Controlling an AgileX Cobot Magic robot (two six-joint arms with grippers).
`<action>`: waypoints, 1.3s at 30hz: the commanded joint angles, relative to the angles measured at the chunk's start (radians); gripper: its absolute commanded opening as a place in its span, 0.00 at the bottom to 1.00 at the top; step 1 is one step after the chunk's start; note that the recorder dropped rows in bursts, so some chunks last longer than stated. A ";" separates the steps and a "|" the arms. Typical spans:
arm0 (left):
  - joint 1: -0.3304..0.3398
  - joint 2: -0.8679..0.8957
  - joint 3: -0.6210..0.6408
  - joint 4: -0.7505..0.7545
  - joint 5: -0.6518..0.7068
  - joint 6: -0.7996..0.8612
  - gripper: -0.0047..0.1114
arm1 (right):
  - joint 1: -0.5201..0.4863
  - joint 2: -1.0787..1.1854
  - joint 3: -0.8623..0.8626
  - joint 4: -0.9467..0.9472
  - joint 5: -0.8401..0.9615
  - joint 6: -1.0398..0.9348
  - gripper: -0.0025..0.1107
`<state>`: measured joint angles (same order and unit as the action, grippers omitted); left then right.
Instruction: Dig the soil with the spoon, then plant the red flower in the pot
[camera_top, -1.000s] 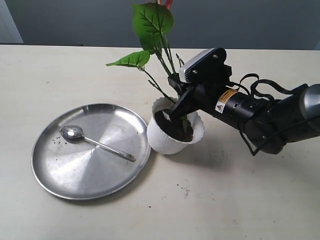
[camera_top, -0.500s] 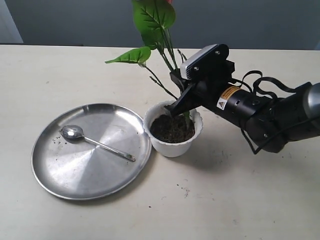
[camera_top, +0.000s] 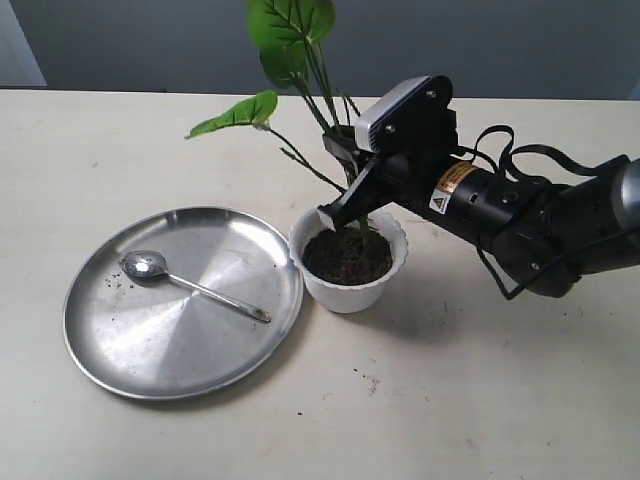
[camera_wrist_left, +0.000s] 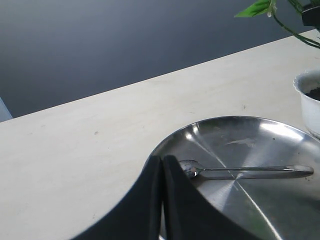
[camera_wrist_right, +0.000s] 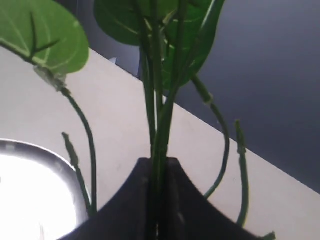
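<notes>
Next, I push the stems deeper into the dark soil (camera_top: 342, 262) with my right gripper before I open it, because the foot of the flower's stems is shallow in the pot.
The white scalloped pot (camera_top: 345, 293) stands upright just right of the steel plate, filled with dark soil (camera_top: 347, 256). The flower's green stems (camera_top: 318, 75) rise from the soil and lean left; its leaves (camera_top: 290, 20) reach the frame's top and the red blooms are out of view. My right gripper (camera_top: 345, 205) is shut on the stem bundle (camera_wrist_right: 157, 115) just above the soil. The spoon (camera_top: 190, 282) lies on the plate, bowl to the left. My left gripper (camera_wrist_left: 162, 162) is shut and empty, well above the table; the exterior view does not show it.
The large round steel plate (camera_top: 150, 340) lies at the front left with a few soil crumbs on it. Specks of soil dot the table (camera_top: 365, 380) in front of the pot. The right arm's dark body (camera_top: 520, 225) stretches off to the right.
The pot, tilted one second ago, now stands upright. My right gripper and the sprig have shifted left and slightly up. The spoon and plate have not moved.
</notes>
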<state>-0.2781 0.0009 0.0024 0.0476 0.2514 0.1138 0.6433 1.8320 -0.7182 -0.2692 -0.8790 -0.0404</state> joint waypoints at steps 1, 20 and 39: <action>-0.005 -0.001 -0.002 -0.008 -0.013 -0.002 0.04 | -0.002 -0.009 -0.003 0.014 -0.083 0.059 0.04; -0.005 -0.001 -0.002 -0.008 -0.013 -0.002 0.04 | -0.002 0.014 0.102 0.047 -0.342 0.068 0.04; -0.005 -0.001 -0.002 -0.008 -0.013 -0.002 0.04 | 0.016 0.191 0.095 -0.088 -0.342 0.075 0.04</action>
<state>-0.2781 0.0009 0.0024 0.0476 0.2514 0.1138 0.6585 2.0133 -0.6296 -0.3142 -1.2732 0.0346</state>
